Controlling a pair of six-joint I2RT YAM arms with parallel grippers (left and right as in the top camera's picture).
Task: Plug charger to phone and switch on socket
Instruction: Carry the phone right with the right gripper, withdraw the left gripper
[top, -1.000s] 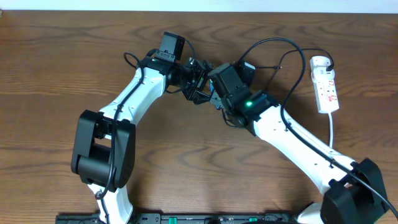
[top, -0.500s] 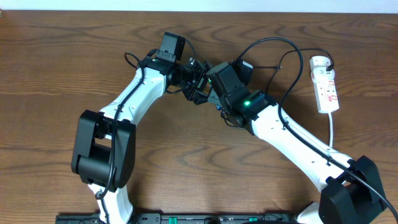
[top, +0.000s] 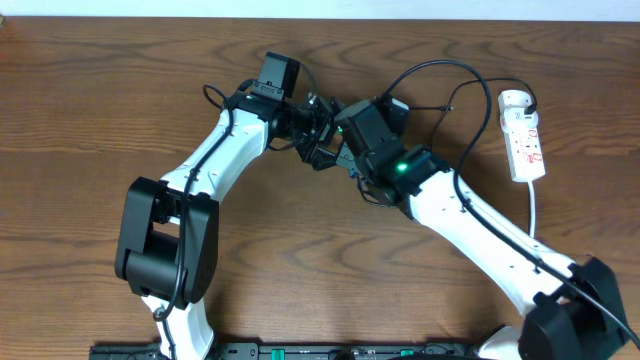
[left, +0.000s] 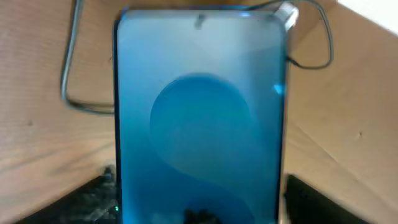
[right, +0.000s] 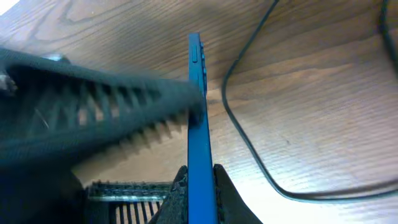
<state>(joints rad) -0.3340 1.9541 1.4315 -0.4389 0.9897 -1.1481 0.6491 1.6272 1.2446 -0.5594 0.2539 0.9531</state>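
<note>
The phone's long edges (left: 283, 137) are between my left gripper's fingers, so my left gripper should move away while my right gripper turns the phone. My left gripper should then grip the phone by its flat sides (left: 199, 112).
The phone (left: 199, 118), blue screen lit, fills the left wrist view. My left gripper (left: 199, 208) is open: its fingers (left: 329, 202) stand at the phone's two long edges, with a thin gap on the right side. In the right wrist view the phone (right: 198, 93) is edge-on and my right gripper (right: 201, 183) is shut on its two faces. Both grippers meet at the table's middle back (top: 325, 135), hiding the phone from overhead. The charger cable (top: 440, 68) loops from the socket (top: 525, 140) at the right. A pale tip (left: 287, 11) shows by the phone's top corner.
The thin cable (right: 249, 143) lies curved on the wood beside the phone, and another stretch (left: 68, 68) runs to its left. The right arm's thick black cable (top: 470, 150) hangs near the socket. The table's back edge meets a white wall (top: 320, 8).
My right gripper has closed onto the phone. My left gripper's jaws have widened off the phone's edges. Both arms have hardly shifted.
</note>
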